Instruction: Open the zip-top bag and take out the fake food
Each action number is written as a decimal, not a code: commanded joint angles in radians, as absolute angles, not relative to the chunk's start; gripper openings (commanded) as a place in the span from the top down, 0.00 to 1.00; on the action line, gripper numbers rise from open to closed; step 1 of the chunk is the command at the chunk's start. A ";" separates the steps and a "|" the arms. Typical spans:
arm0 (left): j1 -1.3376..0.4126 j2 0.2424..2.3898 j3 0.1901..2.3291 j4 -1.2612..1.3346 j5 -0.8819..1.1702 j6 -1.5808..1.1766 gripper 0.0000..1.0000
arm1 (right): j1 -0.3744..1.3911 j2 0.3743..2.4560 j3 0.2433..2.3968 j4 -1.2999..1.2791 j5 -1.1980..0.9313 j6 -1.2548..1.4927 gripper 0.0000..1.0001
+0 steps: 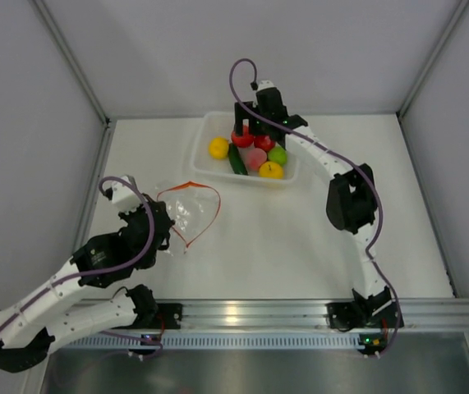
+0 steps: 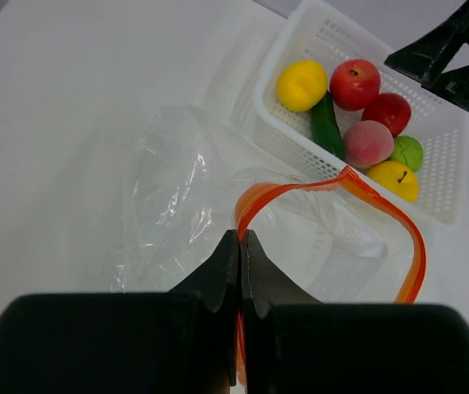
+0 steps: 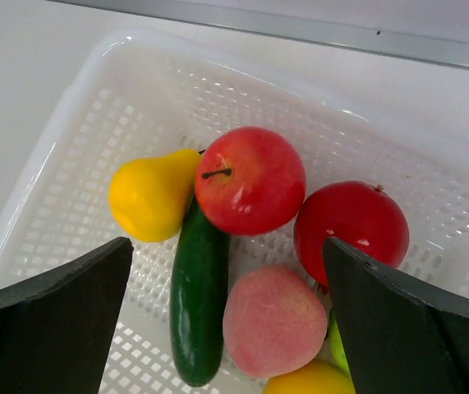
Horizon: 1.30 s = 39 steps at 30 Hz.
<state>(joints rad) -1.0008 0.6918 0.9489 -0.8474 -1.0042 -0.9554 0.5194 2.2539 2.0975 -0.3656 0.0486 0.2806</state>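
My left gripper is moving the zip-top bag, which is empty, to the back corner beside the white basket, which is clear. It should keep going and let go of the bag there.
The zip-top bag hangs crinkled from my left gripper above the white table at the left, its orange-red zip strip spread into a wide loop. My left gripper is shut on the near end of that strip. No food shows through the clear bag. The fake food lies in the white basket: a red apple, a second red fruit, two yellow ones, a dark green cucumber, a pink peach and a light-green one. My right gripper hangs open just above them, holding nothing.
The basket stands at the back of the table near the rear wall. Grey enclosure walls close in both sides. A metal rail runs along the near edge by the arm bases. The right arm shows black over the basket's far corner.
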 commanded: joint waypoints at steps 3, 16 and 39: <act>-0.922 0.776 1.063 -0.913 -1.039 -0.874 1.00 | 0.515 2.087 2.073 -0.391 0.054 0.247 0.01; -0.352 1.076 1.241 -0.894 -0.713 -0.677 1.00 | 0.448 1.369 1.314 -0.242 0.044 0.336 0.00; 0.092 1.673 1.624 -0.775 -0.352 -0.723 0.71 | 0.430 0.468 0.842 -0.569 0.071 0.327 0.01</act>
<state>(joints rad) 0.0628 1.6627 1.5589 -0.8051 -0.4500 -0.7277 0.4335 0.4801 0.8516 -0.4858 0.0471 0.3481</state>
